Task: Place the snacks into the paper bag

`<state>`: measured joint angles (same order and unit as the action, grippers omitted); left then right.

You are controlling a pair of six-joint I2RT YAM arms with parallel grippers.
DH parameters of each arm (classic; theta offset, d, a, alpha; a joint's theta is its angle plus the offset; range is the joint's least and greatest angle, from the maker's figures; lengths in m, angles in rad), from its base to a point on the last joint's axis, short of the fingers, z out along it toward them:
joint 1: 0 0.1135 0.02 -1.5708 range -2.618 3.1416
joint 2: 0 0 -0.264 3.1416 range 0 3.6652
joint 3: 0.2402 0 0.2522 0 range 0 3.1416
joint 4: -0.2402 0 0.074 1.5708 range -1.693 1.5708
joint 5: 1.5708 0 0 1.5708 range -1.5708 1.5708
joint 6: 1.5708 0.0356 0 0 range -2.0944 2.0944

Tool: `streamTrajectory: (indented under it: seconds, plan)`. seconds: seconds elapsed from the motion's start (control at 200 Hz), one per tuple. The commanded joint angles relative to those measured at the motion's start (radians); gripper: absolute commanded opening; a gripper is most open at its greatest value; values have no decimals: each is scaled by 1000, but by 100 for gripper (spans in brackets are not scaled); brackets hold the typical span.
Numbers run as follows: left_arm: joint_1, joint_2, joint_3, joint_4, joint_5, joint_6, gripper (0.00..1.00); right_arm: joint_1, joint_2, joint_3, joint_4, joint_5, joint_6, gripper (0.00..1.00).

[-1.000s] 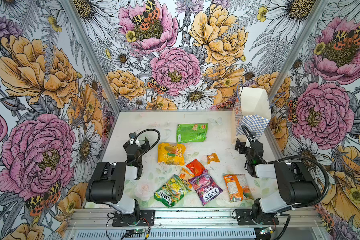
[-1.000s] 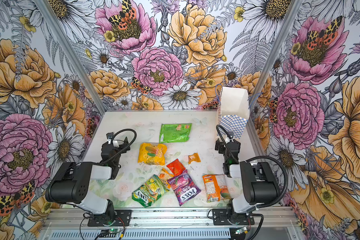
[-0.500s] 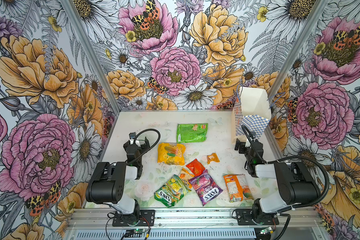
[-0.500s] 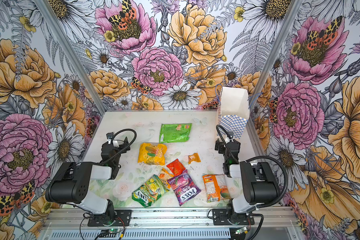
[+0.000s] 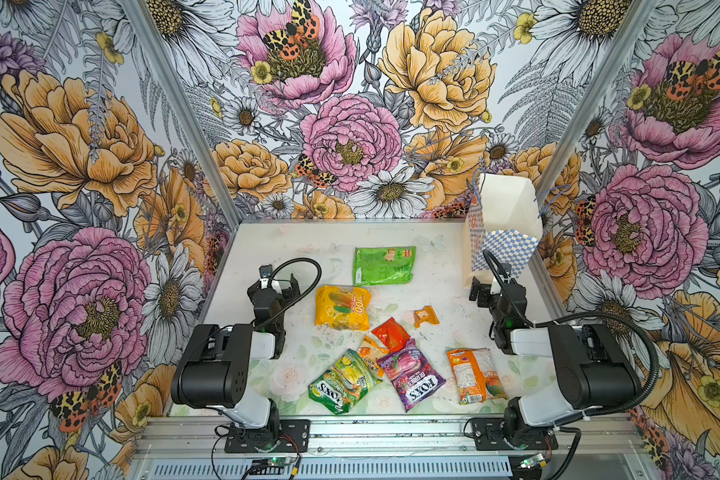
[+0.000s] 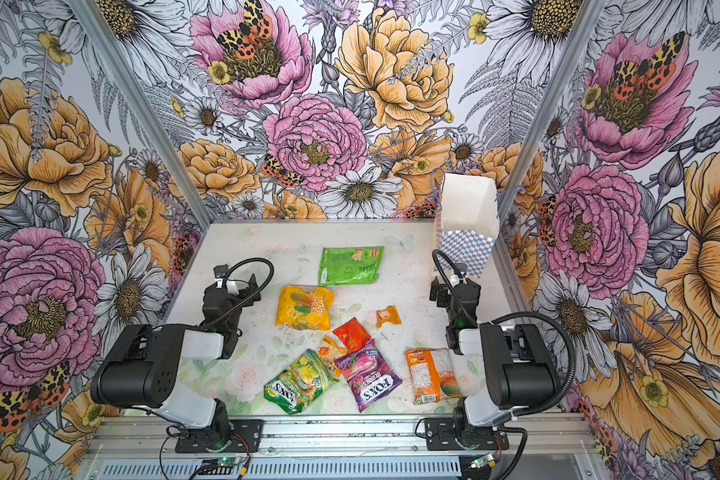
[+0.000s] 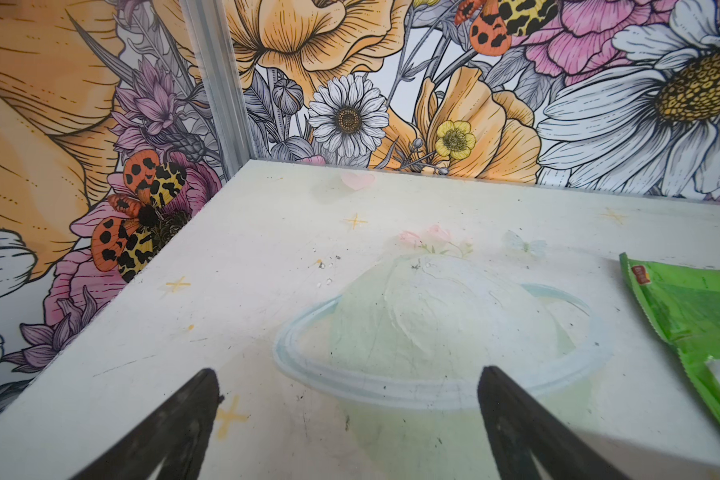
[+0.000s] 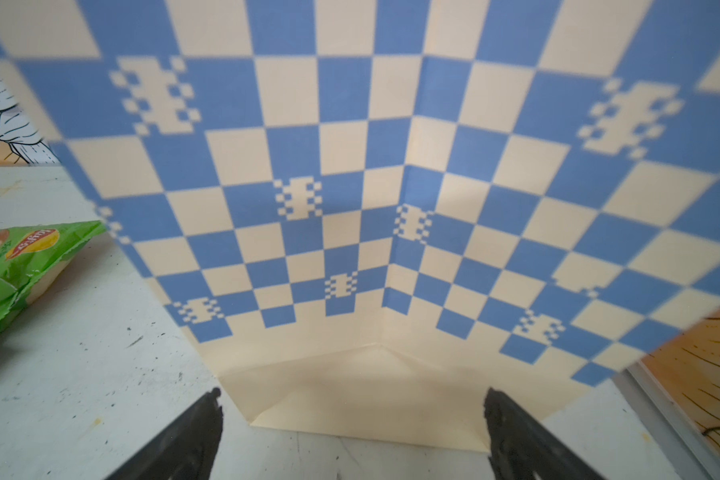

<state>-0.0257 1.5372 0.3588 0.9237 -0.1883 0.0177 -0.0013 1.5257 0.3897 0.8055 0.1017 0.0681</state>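
Note:
My right gripper should first reach the bag's side (image 6: 492,227) by the wall and bring it nearer: the paper bag (image 6: 464,249) stands in the back corner, far from the snacks.
The snacks lie flat on the table in both top views: a green packet (image 5: 384,266), a yellow one (image 5: 341,307), a small orange one (image 5: 425,316), a red one (image 5: 390,333), a green FOX'S packet (image 5: 341,382), a purple FOX'S packet (image 5: 412,376) and an orange packet (image 5: 472,374). The paper bag (image 5: 504,220) stands upright at the back right corner, mouth open. My left gripper (image 5: 277,286) is open and empty, left of the yellow packet. My right gripper (image 8: 352,405) is open just before the bag's cream base (image 8: 362,399), not touching it.
Flowered walls close the table (image 5: 267,249) on three sides. The bag (image 6: 466,224) stands close to the right wall. In the left wrist view the green packet (image 7: 699,324) lies off to one side, with bare table between the fingers.

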Motion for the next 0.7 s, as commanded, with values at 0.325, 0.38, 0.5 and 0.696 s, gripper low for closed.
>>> streamTrajectory:
  seconds: [0.325, 0.38, 0.5, 0.696]
  plan:
    - [-208, -470, 72, -319, -165, -19, 99, 49, -370, 4, -271, -7, 41, 100]
    - [-209, -518, 132, -464, -150, -100, 99, 53, -435, 14, -338, -36, 92, 100]
    - [-209, -573, 202, -641, -202, -310, 99, 62, -577, 68, -542, -60, 202, 100]
    - [-188, -744, 143, -753, -247, -702, 99, 38, -744, 208, -841, -200, 424, 100]
